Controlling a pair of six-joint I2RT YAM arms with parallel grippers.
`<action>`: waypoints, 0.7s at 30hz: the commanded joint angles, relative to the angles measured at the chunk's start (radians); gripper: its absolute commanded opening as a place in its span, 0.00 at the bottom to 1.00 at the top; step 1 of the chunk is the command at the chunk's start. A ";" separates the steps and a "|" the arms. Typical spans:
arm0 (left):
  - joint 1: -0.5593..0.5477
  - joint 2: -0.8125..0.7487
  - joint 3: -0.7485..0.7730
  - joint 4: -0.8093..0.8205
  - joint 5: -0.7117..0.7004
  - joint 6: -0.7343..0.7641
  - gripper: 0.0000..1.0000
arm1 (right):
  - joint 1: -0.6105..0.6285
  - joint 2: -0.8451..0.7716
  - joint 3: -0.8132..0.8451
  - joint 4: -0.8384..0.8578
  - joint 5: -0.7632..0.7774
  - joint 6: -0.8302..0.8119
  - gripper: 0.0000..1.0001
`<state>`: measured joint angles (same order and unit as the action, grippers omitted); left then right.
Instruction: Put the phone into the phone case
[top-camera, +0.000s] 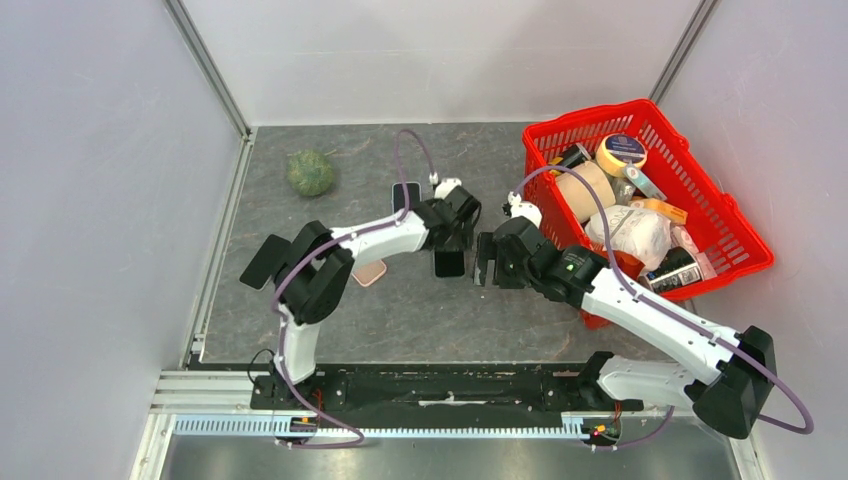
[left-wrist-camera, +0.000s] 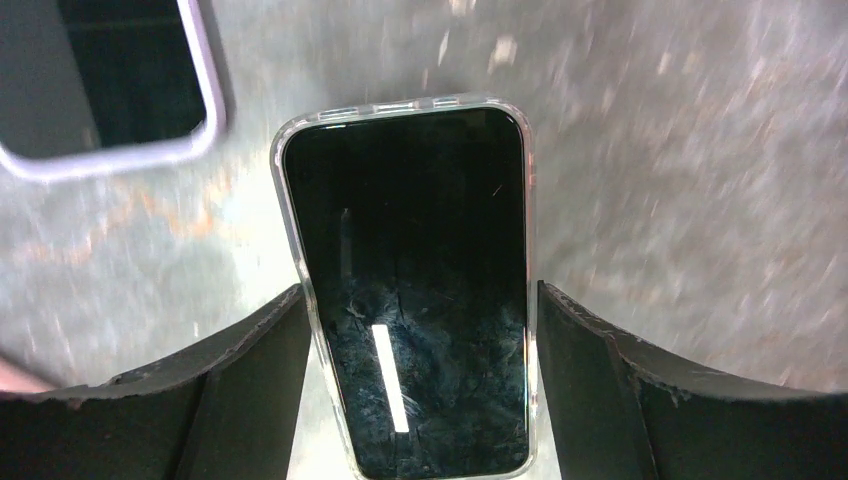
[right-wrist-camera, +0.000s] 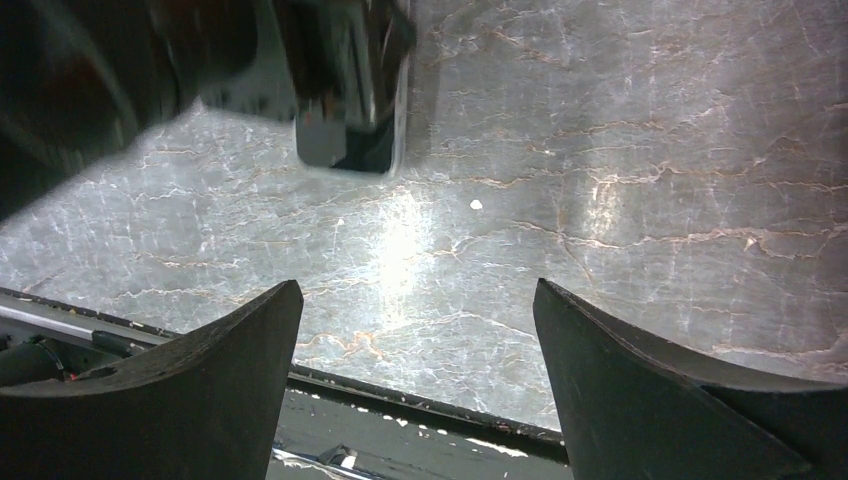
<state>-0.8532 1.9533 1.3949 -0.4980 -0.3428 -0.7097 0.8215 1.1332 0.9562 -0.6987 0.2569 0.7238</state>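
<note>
Next, I put the black phone (top-camera: 450, 264) down next to the lavender-edged phone with my left gripper before bringing the peach case to the spot by my right gripper, because the black phone takes up that spot.
A black phone (left-wrist-camera: 410, 300) with a clear rim round its edge lies lengthwise between my left gripper's (left-wrist-camera: 420, 290) fingers (left-wrist-camera: 250, 380), which press on its long sides. In the top view the phone (top-camera: 449, 263) sticks out of the left gripper (top-camera: 450, 238) at mid table. A dark case with a lavender rim (left-wrist-camera: 100, 90) lies just beyond it, and also shows in the top view (top-camera: 405, 195). My right gripper (right-wrist-camera: 420, 330) is open and empty, just right of the phone (right-wrist-camera: 350, 110) in the top view (top-camera: 487, 260).
A peach flat case (top-camera: 370, 272) lies left of the phone under the left arm. A green round fruit (top-camera: 311, 172) sits at the back left. A red basket (top-camera: 590, 115) full of groceries stands at the right. The table's near edge rail (right-wrist-camera: 420, 395) is below the right gripper.
</note>
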 joint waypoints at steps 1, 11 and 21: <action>0.078 0.102 0.191 0.069 -0.028 0.132 0.40 | -0.002 -0.025 0.041 -0.019 0.032 -0.003 0.93; 0.186 0.386 0.607 -0.038 -0.001 0.249 0.39 | -0.002 -0.018 0.028 -0.020 -0.002 0.005 0.92; 0.218 0.431 0.631 -0.034 0.058 0.273 0.72 | -0.002 -0.002 0.027 -0.018 -0.016 -0.008 0.93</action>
<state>-0.6357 2.3985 1.9888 -0.5484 -0.3084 -0.4805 0.8215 1.1297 0.9562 -0.7216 0.2428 0.7235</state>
